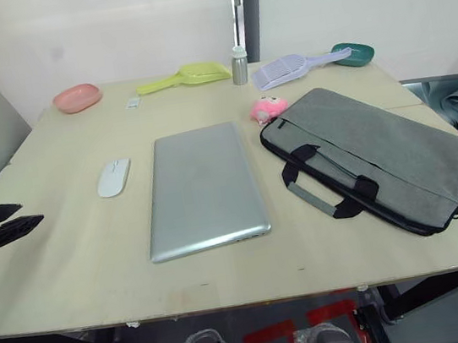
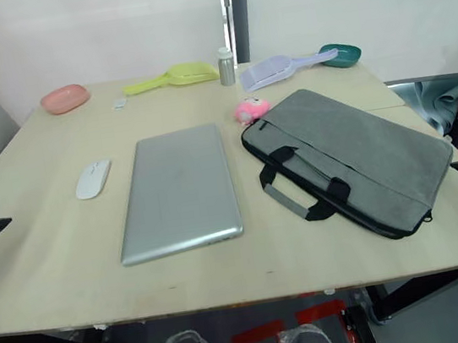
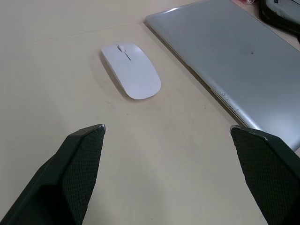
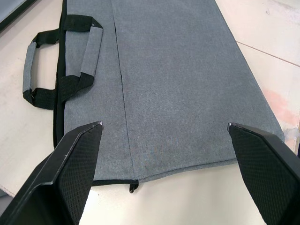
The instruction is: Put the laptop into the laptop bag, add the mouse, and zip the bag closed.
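My gripper will push the laptop and it will slide all the way inside, long edge first, because the laptop [image 1: 205,190] bag's black-edged handle side [image 1: 330,179] is longer than the laptop.
The silver-grey laptop [image 1: 204,185] lies closed and flat in the middle of the table. Just to its left rests the white mouse [image 1: 114,176]. The grey laptop bag [image 1: 380,150] lies flat to the right of the laptop, with its black-and-grey handles [image 1: 324,179] turned toward it. My left gripper [image 3: 167,127] is open and hovers over bare table near the left edge, a short way in front of the mouse. Over the bag's right end, my right gripper [image 4: 164,124] is open with nothing between its fingers.
A pink plush toy [image 1: 267,109] sits against the bag's far corner. Along the back edge stand a pink bowl [image 1: 77,97], a yellow-green scoop [image 1: 186,77], a metal bottle [image 1: 239,66], a lavender scoop [image 1: 291,67] and a green bowl [image 1: 353,54].
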Controlling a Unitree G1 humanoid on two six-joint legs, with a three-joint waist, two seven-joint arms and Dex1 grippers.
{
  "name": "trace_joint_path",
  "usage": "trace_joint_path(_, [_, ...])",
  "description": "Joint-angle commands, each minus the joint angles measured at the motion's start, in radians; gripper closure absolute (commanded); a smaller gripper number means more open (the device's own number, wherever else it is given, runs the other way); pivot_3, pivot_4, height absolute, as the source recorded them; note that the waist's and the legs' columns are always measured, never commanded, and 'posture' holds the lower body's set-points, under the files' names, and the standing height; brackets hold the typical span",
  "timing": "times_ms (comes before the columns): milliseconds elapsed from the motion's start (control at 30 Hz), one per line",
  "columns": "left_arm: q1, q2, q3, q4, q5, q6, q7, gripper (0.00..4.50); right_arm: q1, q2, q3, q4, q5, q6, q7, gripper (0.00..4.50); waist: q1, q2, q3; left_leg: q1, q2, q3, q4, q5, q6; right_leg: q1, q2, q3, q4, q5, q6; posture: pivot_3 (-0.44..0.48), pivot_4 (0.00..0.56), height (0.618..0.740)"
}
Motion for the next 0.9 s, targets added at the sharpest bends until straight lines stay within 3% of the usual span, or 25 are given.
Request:
trace_joint_path(33, [-0.022,0.004,0.005,-0.022,-0.001,-0.003,-0.002,0.0,-0.008,-0.006,-0.042,-0.007,0.005,-0.022,-0.001,0.04,0.0,0.0,0.0,0.0,0.0,0.0,0.0,0.0,0.0,0.0,0.0,0.0,0.0,0.0,0.0,0.0,0.15,0.74])
trace_joint_path(700, [-0.021,-0.046,-0.008,-0.136,-0.021,0.068,0.037,0.0,-0.017,0.008,0.006,-0.01,0.005,-0.045,-0.004,0.04,0.001,0.0,0.0,0.0,0.0,0.0,0.001,0.0,0.0,0.0,0.0,0.0,0.001,0.0,0.0,0.0,0.15,0.74])
trace_joint_path(900, [-0.124,-0.124,-0.032,-0.151,-0.054,0.22,0.167,0.0,-0.059,0.051,0.029,-0.127,0.08,0.008,-0.027,0.04,0.003,0.0,0.0,0.0,0.0,-0.001,0.004,0.0,0.0,0.0,0.0,0.0,0.005,0.0,0.0,0.0,0.15,0.74])
